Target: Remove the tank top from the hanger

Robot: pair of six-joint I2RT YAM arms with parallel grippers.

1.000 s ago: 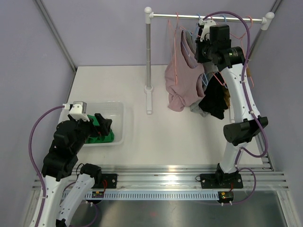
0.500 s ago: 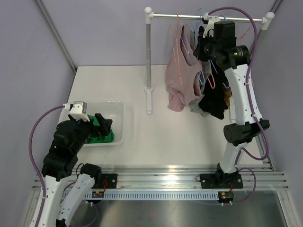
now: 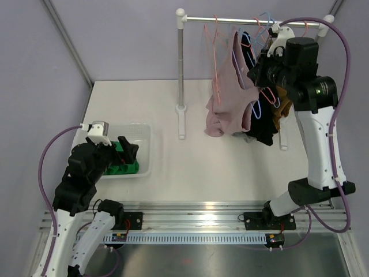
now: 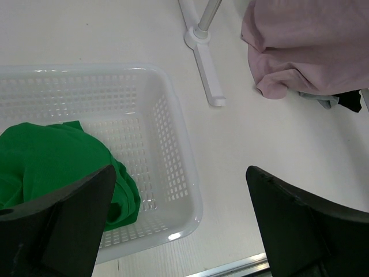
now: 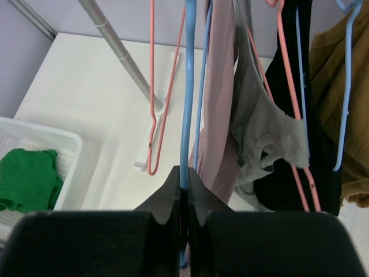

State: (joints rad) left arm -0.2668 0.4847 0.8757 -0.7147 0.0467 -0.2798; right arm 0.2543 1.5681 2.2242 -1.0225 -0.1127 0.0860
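Observation:
The robot's right gripper is on the blue hanger's wire (image 5: 187, 115), away from the pink tank top's strap (image 3: 234, 41), so the left gripper should keep moving toward that strap and close there.
The pink tank top (image 3: 230, 95) hangs on a blue hanger (image 5: 185, 104) that my right gripper has lifted off the rack bar (image 3: 230, 20); it also shows in the right wrist view (image 5: 219, 86). My right gripper (image 5: 184, 173) is shut on the blue hanger's wire, just beside the pink cloth, and in the top view it (image 3: 255, 74) stands high at the rack among the hanging clothes. My left gripper (image 4: 179, 225) is open and holds nothing, hovering over the near right corner of the white basket (image 4: 173, 133).
A green garment (image 4: 52, 161) lies in the basket. Grey (image 5: 271, 133), black (image 5: 288, 173) and mustard (image 5: 351, 115) clothes hang to the right of the tank top. A bare coral hanger (image 5: 153, 115) hangs left of it. The rack post (image 3: 181, 63) stands on the table.
My right gripper has shut on the blue hanger wire and the arm has swung right and toward the camera, dragging the hanging clothes along. The left arm has barely moved.

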